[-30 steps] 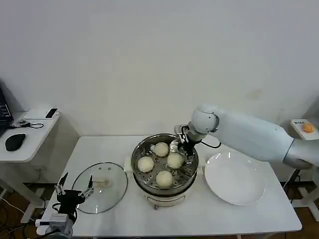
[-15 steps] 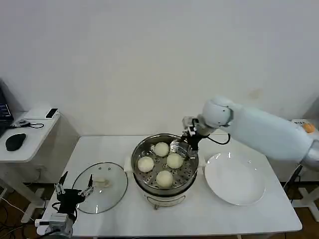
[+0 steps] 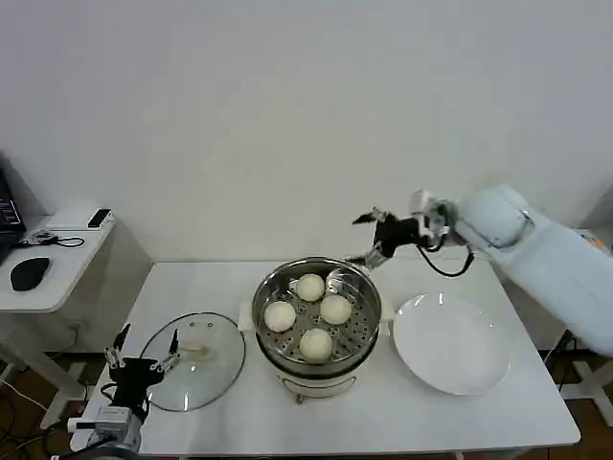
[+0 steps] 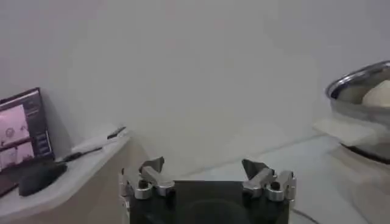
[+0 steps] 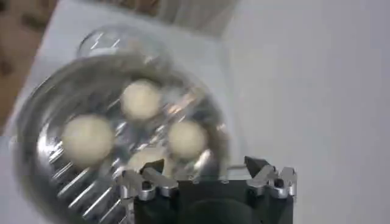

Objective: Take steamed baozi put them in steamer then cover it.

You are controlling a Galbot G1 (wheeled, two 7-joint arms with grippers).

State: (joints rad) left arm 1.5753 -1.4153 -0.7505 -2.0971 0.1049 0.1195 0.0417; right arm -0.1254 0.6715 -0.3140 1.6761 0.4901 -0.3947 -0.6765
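Note:
The baozi (image 3: 317,345) sit below the steamer's rim, so the glass cover (image 3: 194,362) will settle flat over them when I lower it.
The steamer (image 3: 258,310) stands mid-table with several cream-white baozi (image 3: 309,287) on its perforated tray. My right gripper (image 3: 368,239) hangs open and empty in the air above the pot's far right rim. The right wrist view looks down past that gripper (image 5: 204,165) onto the steamer (image 5: 46,100) and its baozi (image 5: 88,137). The glass cover (image 3: 215,369) lies flat on the table left of the pot, handle up. My left gripper (image 3: 144,353) is open over the cover's near left edge. In the left wrist view this gripper (image 4: 202,165) holds nothing, and the steamer (image 4: 356,85) stands beyond it.
An empty white plate (image 3: 450,343) lies right of the steamer. A side table (image 3: 53,264) with a mouse and a small device stands off the left end, and its screen (image 4: 21,128) appears in the left wrist view. The wall runs close behind the table.
My right gripper has lifted out of the steamer and drawn back up and to the right, empty. The baozi stay on the tray. The left gripper has barely moved.

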